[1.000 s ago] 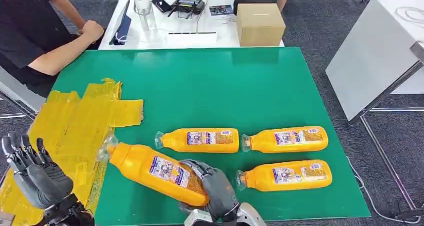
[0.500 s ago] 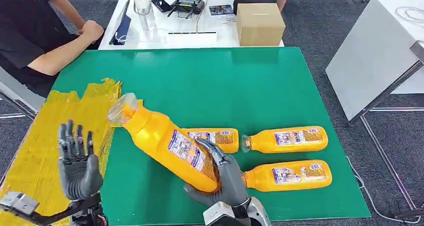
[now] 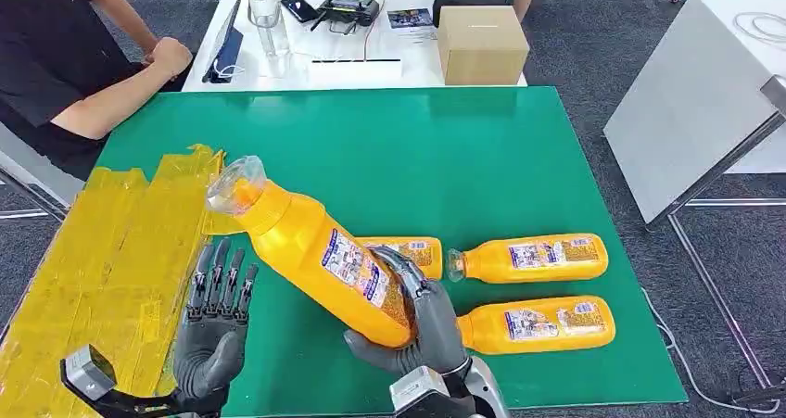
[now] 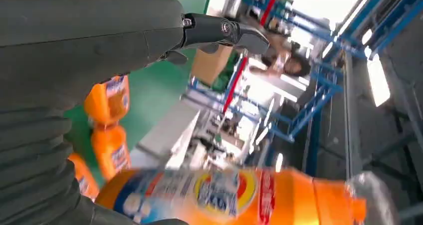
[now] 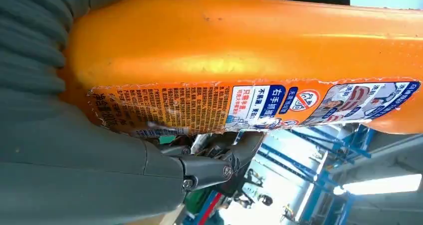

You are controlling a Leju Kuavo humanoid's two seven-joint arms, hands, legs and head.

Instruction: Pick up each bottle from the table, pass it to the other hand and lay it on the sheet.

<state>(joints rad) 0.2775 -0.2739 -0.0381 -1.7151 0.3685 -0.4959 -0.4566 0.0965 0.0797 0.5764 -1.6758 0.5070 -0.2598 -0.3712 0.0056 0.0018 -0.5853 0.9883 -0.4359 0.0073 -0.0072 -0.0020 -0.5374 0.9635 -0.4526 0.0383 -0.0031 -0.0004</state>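
The bottle (image 3: 414, 251) behind the held bottle has its flat base (image 3: 438, 259) pointing away, so its hidden cap should show toward the sheet when I carry the held bottle aside.
My right hand (image 3: 417, 330) grips the base of an orange bottle (image 3: 315, 251) with a clear cap, raised and tilted with the cap up and to the left. The right wrist view has its orange body and label (image 5: 249, 60) close up. My left hand (image 3: 215, 321) stands open beside it with fingers spread upward, apart from the bottle; the left wrist view looks past that hand (image 4: 75, 50) at the held bottle (image 4: 224, 195). Three more orange bottles lie on the green table (image 3: 417, 149): one (image 3: 408, 254) partly behind the held one, one (image 3: 533, 258) right of it, one (image 3: 538, 323) nearer. The yellow sheet (image 3: 102, 251) covers the table's left side.
A person in black sits at the far left with an arm (image 3: 120, 94) on the table corner. Behind the green table stands a white table with a cardboard box (image 3: 480, 44), a clear bottle (image 3: 266, 19) and small devices. A white table (image 3: 695, 94) stands to the right.
My right hand has lifted the bottle off the table and tilted its cap upward. My left hand came down a little and moved right, toward the bottle.
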